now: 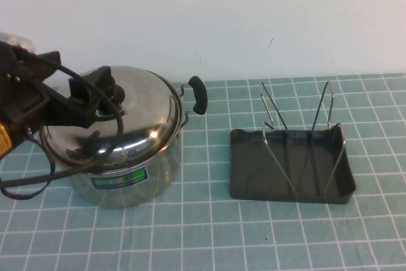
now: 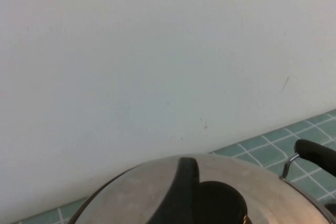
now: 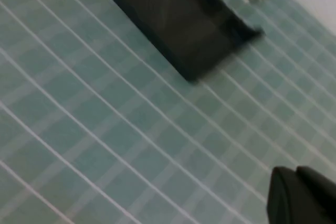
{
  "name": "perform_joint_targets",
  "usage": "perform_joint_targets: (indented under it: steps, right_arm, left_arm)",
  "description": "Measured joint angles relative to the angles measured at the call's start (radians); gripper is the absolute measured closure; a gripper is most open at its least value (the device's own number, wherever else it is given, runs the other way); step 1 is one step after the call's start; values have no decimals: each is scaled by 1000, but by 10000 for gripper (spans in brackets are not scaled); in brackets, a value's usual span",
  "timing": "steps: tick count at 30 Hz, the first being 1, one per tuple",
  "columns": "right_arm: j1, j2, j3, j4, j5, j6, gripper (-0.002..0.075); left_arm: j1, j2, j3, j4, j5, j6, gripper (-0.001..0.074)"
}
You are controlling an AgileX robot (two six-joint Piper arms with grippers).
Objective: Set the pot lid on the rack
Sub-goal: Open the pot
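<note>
The pot lid (image 1: 141,103) will come free as soon as I lift it, because its edge just rests on the steel pot's rim (image 1: 162,148).
The pot lid (image 1: 136,109) is shiny steel with a black knob. It sits flat on top of the steel pot (image 1: 127,182), which has a green label. My left gripper (image 1: 111,95) reaches in from the left and is open at the knob. In the left wrist view one dark finger (image 2: 181,187) lies against the knob (image 2: 218,203) on the lid's dome (image 2: 273,198). The rack (image 1: 288,160), a dark grey tray with wire loops, stands to the right of the pot. My right gripper (image 3: 296,184) is shut and empty above the mat, off from the rack (image 3: 184,22).
A green gridded mat (image 1: 209,233) covers the table. A white wall (image 1: 209,17) rises just behind the pot and rack. The pot's black side handle (image 1: 198,94) sticks out towards the rack. Bare mat lies between pot and rack.
</note>
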Motion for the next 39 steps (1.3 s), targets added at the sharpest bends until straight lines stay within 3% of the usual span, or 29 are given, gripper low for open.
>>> perform_joint_targets:
  steps: [4, 7, 10, 15, 20, 24, 29, 33, 39]
  right_arm:
    - [0, -3, -9, -474, -72, 373, 727]
    - [0, -29, -9, -586, -268, 548, 727]
    - [0, -62, -11, -498, -507, 601, 727]
    - [0, -78, -7, -313, -657, 601, 727]
    - [0, -78, 14, -174, -631, 495, 727]
    - [0, -78, 16, -104, -612, 438, 727]
    - [0, -78, 20, -78, -608, 422, 727]
    - [0, -78, 20, 17, -582, 332, 727]
    - [0, -78, 20, 368, -520, 49, 727]
  left_arm:
    - [0, 27, 0, 52, -5, -15, 95]
    - [0, 49, 0, 65, -28, -17, 95]
    - [0, 80, 0, 65, -51, -1, 95]
    - [0, 150, -9, -24, -63, 83, 95]
    - [0, 228, -32, -78, -90, 154, 99]
    - [0, 267, -31, -130, -129, 189, 160]
    - [0, 293, -34, -238, -142, 201, 400]
    - [0, 297, -34, -264, -161, 201, 402]
    - [0, 292, -34, -275, -269, 190, 402]
